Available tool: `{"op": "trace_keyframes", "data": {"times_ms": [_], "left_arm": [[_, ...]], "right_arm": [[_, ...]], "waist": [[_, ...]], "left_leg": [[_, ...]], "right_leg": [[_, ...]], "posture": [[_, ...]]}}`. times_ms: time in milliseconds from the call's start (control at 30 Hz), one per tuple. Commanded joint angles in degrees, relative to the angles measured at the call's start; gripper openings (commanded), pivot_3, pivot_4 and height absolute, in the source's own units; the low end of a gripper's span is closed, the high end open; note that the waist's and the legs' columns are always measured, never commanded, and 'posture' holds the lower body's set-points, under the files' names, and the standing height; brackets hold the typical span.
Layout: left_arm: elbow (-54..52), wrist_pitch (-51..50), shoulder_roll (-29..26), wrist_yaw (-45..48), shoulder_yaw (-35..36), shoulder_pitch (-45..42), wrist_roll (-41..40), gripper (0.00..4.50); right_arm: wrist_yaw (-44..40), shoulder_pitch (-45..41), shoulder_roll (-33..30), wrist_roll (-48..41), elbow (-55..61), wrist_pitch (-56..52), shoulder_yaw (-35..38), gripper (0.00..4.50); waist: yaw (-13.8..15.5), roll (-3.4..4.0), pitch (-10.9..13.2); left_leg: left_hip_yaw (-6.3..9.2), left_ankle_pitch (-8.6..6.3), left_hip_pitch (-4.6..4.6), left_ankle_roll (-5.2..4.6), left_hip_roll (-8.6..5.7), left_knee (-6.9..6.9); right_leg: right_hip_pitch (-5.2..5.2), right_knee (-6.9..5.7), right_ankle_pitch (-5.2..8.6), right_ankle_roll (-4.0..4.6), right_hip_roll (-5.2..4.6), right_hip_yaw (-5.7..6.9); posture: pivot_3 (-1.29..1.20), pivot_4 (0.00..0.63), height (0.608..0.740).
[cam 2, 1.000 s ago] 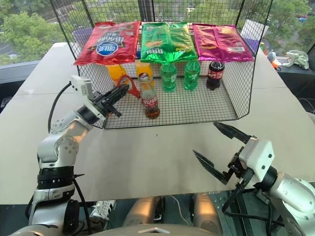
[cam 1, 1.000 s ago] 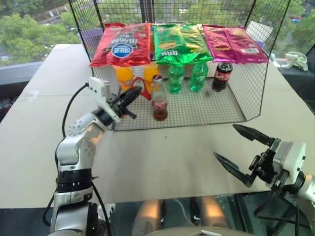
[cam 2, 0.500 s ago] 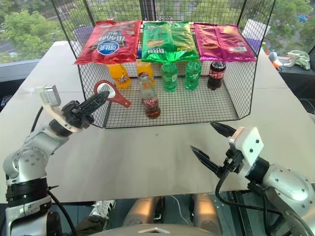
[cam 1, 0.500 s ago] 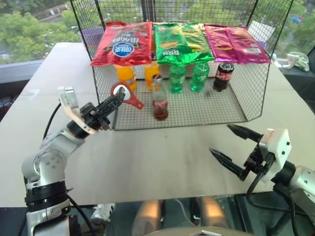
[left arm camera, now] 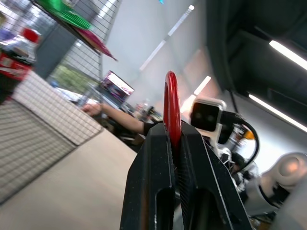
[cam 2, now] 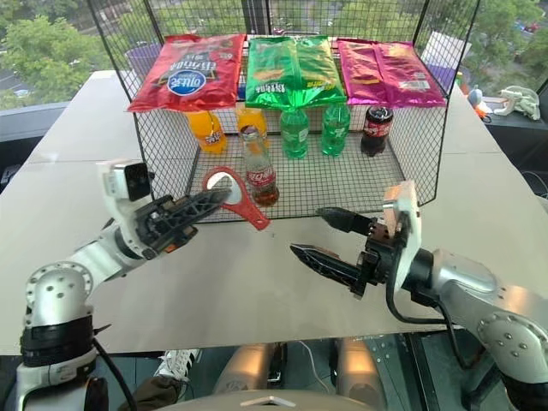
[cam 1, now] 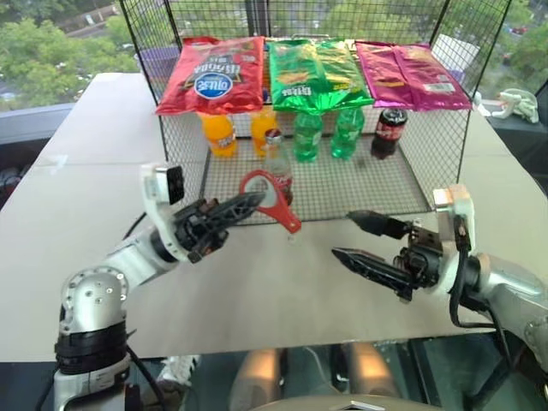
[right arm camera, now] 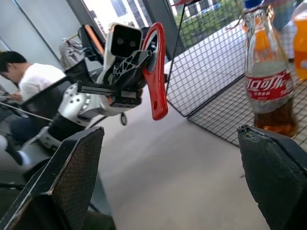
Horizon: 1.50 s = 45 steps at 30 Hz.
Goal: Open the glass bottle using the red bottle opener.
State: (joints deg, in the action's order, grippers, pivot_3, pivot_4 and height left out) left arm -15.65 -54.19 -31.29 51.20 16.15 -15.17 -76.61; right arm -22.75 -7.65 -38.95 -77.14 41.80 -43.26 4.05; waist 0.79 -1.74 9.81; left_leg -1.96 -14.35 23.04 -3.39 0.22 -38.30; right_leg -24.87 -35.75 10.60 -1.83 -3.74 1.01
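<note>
The dark liquid is low in the glass bottle, so the liquid should stay inside when the robot pries the cap off with the opener.
The glass bottle, with dark liquid and a red label, stands upright at the front of the wire rack floor; the right wrist view shows the bottle close by. My left gripper is shut on the ring of the red bottle opener, held above the table in front of the bottle, ring end up. The left wrist view sees the opener edge-on between the fingers. My right gripper is open and empty, pointing left toward the opener, a short gap away.
A black wire rack stands at the back of the beige table, with chip bags on top. Inside are orange bottles, green bottles and a dark plastic cola bottle. A person sits beyond the table.
My left gripper carried the opener back from beside the bottle and rightward to the table's middle. My right gripper rose, swung left toward it and rolled, staying open.
</note>
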Motion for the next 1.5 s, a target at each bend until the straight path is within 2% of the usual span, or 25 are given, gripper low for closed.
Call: {"op": "trace_keyframes", "data": {"times_ms": [33, 333, 900, 967, 1033, 1133, 1233, 1267, 1500], "left_arm": [[-2.2, 1.1, 1.4, 0.8, -2.5, -2.5, 0.2, 0.07], [-1.6, 3.2, 3.7, 3.7, -6.5, -3.0, 3.7, 0.07], [-0.6, 6.7, 3.7, 8.6, -7.3, -2.3, 9.0, 0.07], [-0.7, 6.9, 3.8, 8.7, -7.3, -2.2, 9.3, 0.0], [-0.8, 7.0, 3.8, 8.9, -7.3, -2.2, 9.5, 0.0], [-0.9, 7.3, 3.7, 9.5, -7.5, -2.1, 10.0, 0.0], [-0.8, 7.6, 3.7, 9.9, -7.6, -2.0, 10.5, 0.0], [-0.9, 7.6, 3.6, 9.9, -7.6, -2.0, 10.6, 0.0], [-1.2, 9.1, 3.3, 11.3, -8.2, -1.3, 13.2, 0.0]], "right_arm": [[0.3, -3.5, 0.8, -3.6, -2.0, -1.3, -1.3, 4.5], [-1.3, -10.7, 4.3, -2.2, -7.6, -4.3, -6.0, 4.5], [-0.5, -12.7, 7.1, -1.6, -7.9, -7.4, -7.5, 4.5], [-0.7, -12.6, 7.1, -1.2, -7.9, -7.8, -7.6, 3.97], [-1.0, -12.7, 7.3, -0.5, -8.2, -8.1, -8.0, 3.23], [-1.5, -12.9, 7.6, 0.8, -8.7, -8.2, -8.6, 1.8], [-1.9, -13.2, 8.0, 1.6, -9.0, -8.5, -8.9, 0.17], [-2.0, -13.2, 8.1, 1.8, -9.0, -8.6, -9.0, 0.03], [-2.5, -13.5, 8.7, 2.8, -9.1, -9.1, -9.1, 0.03]], "waist": [[0.0, 0.0, 0.0], [-0.1, 0.02, 0.0], [0.0, 0.02, 0.0], [-0.1, 0.02, 0.0], [-0.1, 0.02, 0.0], [-0.1, 0.02, 0.0], [-0.1, 0.02, 0.0], [-0.1, 0.02, 0.0], [-0.1, 0.02, 0.0]], "left_leg": [[0.0, 0.0, 0.0, 0.0, 0.0, 0.01], [-0.02, -0.01, 0.07, -0.03, 0.0, 0.0], [0.0, -0.01, 0.73, -0.07, -0.01, -0.08], [0.0, -0.01, 0.72, -0.07, -0.01, -0.08], [0.0, -0.01, 0.71, -0.07, 0.0, -0.09], [0.0, -0.01, 0.71, -0.07, 0.0, -0.1], [0.0, -0.01, 0.72, -0.07, 0.0, -0.1], [-0.01, -0.01, 0.71, -0.07, 0.0, -0.1], [-0.01, -0.01, 0.71, -0.07, 0.0, -0.11]], "right_leg": [[0.0, 0.0, 0.0, 0.0, 0.02, 0.0], [-0.06, 0.0, 0.0, 0.0, 0.17, -0.01], [-0.64, -0.03, -0.13, 0.18, 0.41, 0.03], [-0.64, -0.03, -0.11, 0.15, 0.42, 0.08], [-0.64, -0.03, -0.04, 0.03, 0.42, 0.1], [-0.64, -0.05, -0.04, 0.03, 0.43, 0.09], [-0.64, -0.04, -0.04, 0.03, 0.43, 0.09], [-0.64, -0.04, -0.05, 0.04, 0.43, 0.08], [-0.64, -0.05, -0.07, 0.08, 0.44, 0.09]], "posture": [[0.0, 0.15, 0.74], [0.0, 0.15, 0.74], [0.0, 0.15, 0.74], [0.0, 0.15, 0.74], [0.0, 0.15, 0.74], [0.0, 0.15, 0.74], [0.0, 0.15, 0.74], [0.0, 0.15, 0.74], [0.0, 0.15, 0.74]]}}
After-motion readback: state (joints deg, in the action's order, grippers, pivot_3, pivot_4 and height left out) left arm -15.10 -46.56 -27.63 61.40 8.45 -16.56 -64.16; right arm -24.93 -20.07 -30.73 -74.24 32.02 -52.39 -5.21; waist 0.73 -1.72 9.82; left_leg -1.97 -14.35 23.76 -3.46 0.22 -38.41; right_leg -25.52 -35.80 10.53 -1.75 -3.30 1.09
